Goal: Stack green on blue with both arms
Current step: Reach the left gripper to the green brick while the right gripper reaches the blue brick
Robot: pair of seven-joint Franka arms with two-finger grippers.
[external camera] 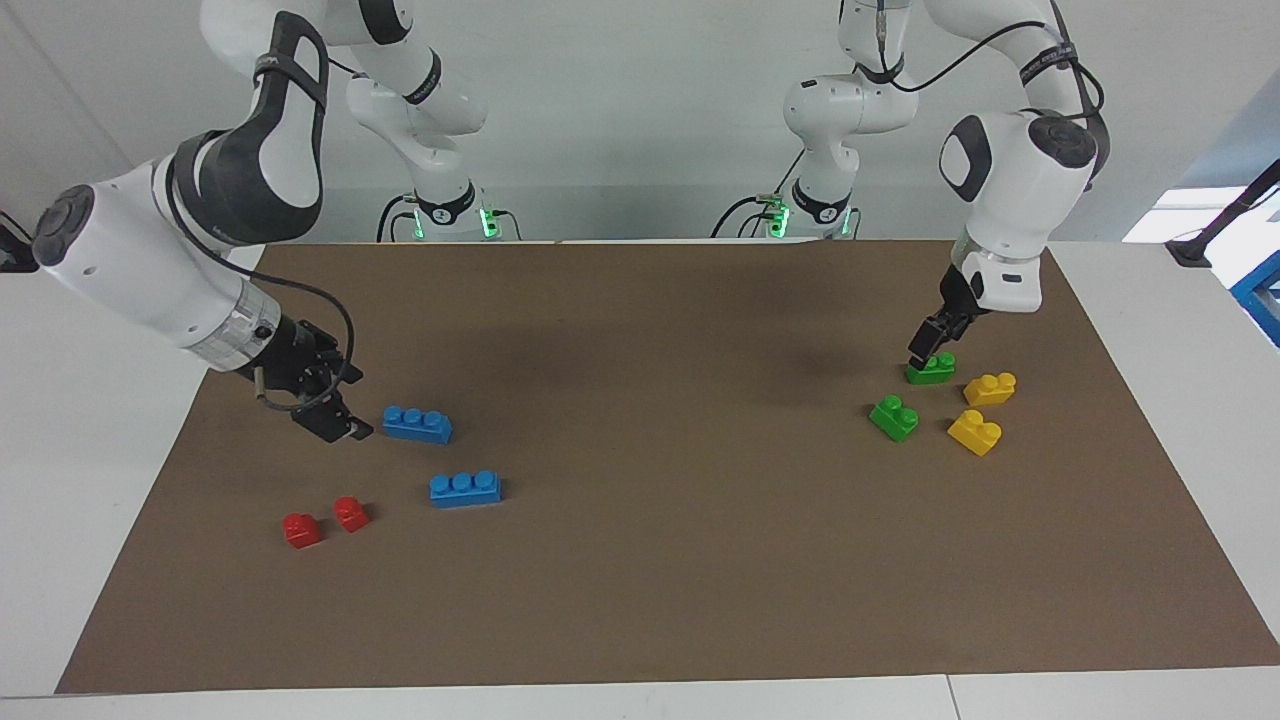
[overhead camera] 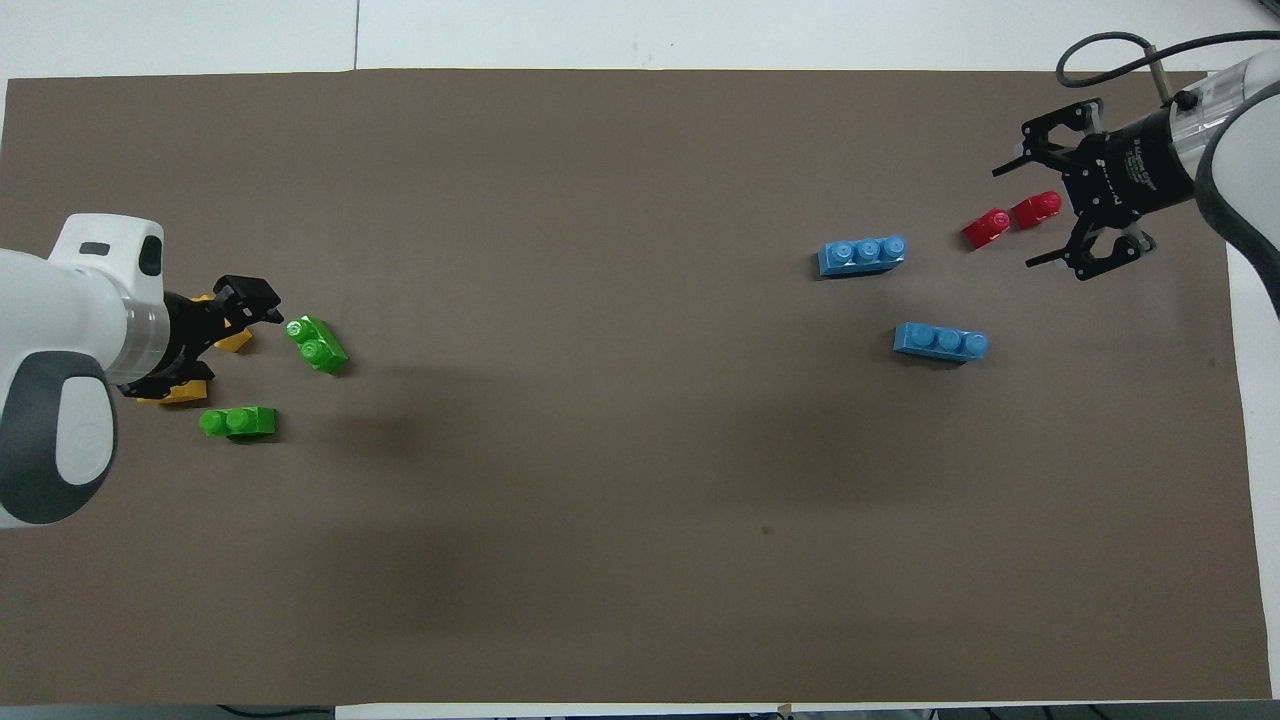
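Observation:
The green brick (overhead camera: 318,344) has a shorter stud row than the blue brick (overhead camera: 861,254). A blue stud will stay uncovered when I put the green brick on top.
Two green bricks lie toward the left arm's end of the brown mat: one nearer to the robots (external camera: 930,368) (overhead camera: 238,422), one farther (external camera: 894,417) (overhead camera: 317,343). My left gripper (external camera: 930,350) (overhead camera: 238,338) hangs open well above the yellow and green bricks, not gripping them. Two blue bricks lie toward the right arm's end: one nearer (external camera: 417,424) (overhead camera: 940,342), one farther (external camera: 465,488) (overhead camera: 862,255). My right gripper (external camera: 338,425) (overhead camera: 1018,216) is open and well above the mat, near the red bricks, holding nothing.
Two yellow bricks (external camera: 990,388) (external camera: 975,432) sit beside the green ones, partly covered by the left gripper in the overhead view. Two small red bricks (external camera: 302,530) (external camera: 351,513) lie farther out than the blue bricks. The brown mat (external camera: 660,560) covers the white table.

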